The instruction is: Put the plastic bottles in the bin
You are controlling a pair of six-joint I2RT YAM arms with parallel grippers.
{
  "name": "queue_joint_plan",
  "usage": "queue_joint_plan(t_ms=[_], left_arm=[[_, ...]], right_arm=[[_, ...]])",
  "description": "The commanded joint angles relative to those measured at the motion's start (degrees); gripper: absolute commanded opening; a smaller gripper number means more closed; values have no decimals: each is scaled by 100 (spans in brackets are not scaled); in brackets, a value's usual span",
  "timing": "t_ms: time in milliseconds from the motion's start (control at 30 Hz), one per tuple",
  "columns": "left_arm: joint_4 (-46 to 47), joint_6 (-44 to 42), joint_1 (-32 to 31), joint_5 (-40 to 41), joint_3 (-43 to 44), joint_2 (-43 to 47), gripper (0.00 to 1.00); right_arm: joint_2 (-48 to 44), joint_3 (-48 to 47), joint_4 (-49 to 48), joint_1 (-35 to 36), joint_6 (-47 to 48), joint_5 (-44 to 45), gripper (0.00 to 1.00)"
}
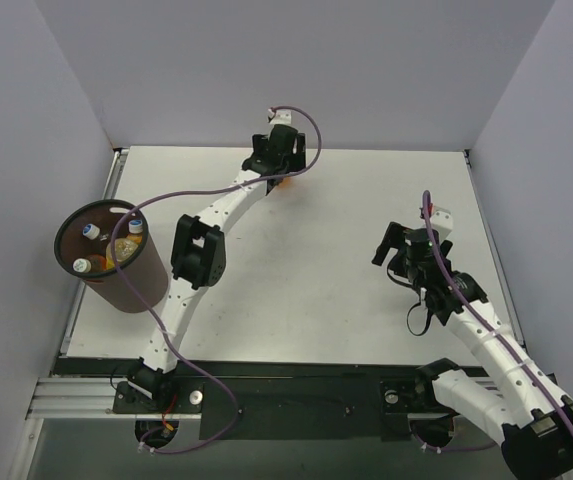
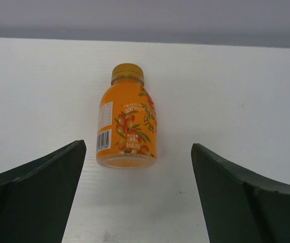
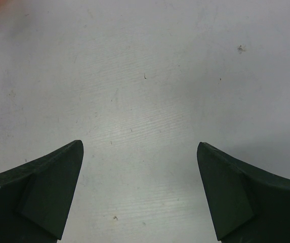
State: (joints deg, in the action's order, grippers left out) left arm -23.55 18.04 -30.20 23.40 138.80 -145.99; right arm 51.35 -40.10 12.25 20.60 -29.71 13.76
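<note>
I should keep going down, because the orange bottle (image 2: 127, 119) lies lengthwise in line with the gap between my left gripper's open fingers. I should close them once they are on either side of its body (image 2: 127, 134).
A squat orange bottle (image 2: 127, 121) with a gold cap lies on its side on the white table (image 2: 246, 101), base toward my left gripper (image 2: 138, 147). That gripper is open and empty, its fingertips level with the bottle's base, one on each side and not touching it. In the top view my left gripper (image 1: 276, 165) is at the table's far edge, and only a sliver of the bottle (image 1: 284, 182) shows beneath it. The dark-brown bin (image 1: 136, 285) stands at the left edge and holds several bottles (image 1: 121, 250). My right gripper (image 1: 394, 250) is open and empty over bare table (image 3: 145, 91).
Grey walls close in the table at the back and both sides. The left arm's elbow (image 1: 198, 250) stands just right of the bin. A purple cable (image 1: 216, 190) runs along the left arm and loops over the bin's rim.
</note>
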Motion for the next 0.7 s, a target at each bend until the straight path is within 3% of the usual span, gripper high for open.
queue_joint_plan(t_ms=[0, 200, 567, 667], left_arm=[[1036, 226, 102, -72, 112, -227, 97], [1414, 586, 110, 313, 262, -518, 97], [1582, 674, 119, 183, 7, -781, 97], [1511, 736, 137, 253, 15, -782, 91]], right_arm=[[120, -209, -21, -30, 89, 101, 89], [287, -270, -21, -30, 133, -22, 89], [367, -402, 40, -21, 176, -14, 89], [410, -411, 49, -30, 185, 4, 89]])
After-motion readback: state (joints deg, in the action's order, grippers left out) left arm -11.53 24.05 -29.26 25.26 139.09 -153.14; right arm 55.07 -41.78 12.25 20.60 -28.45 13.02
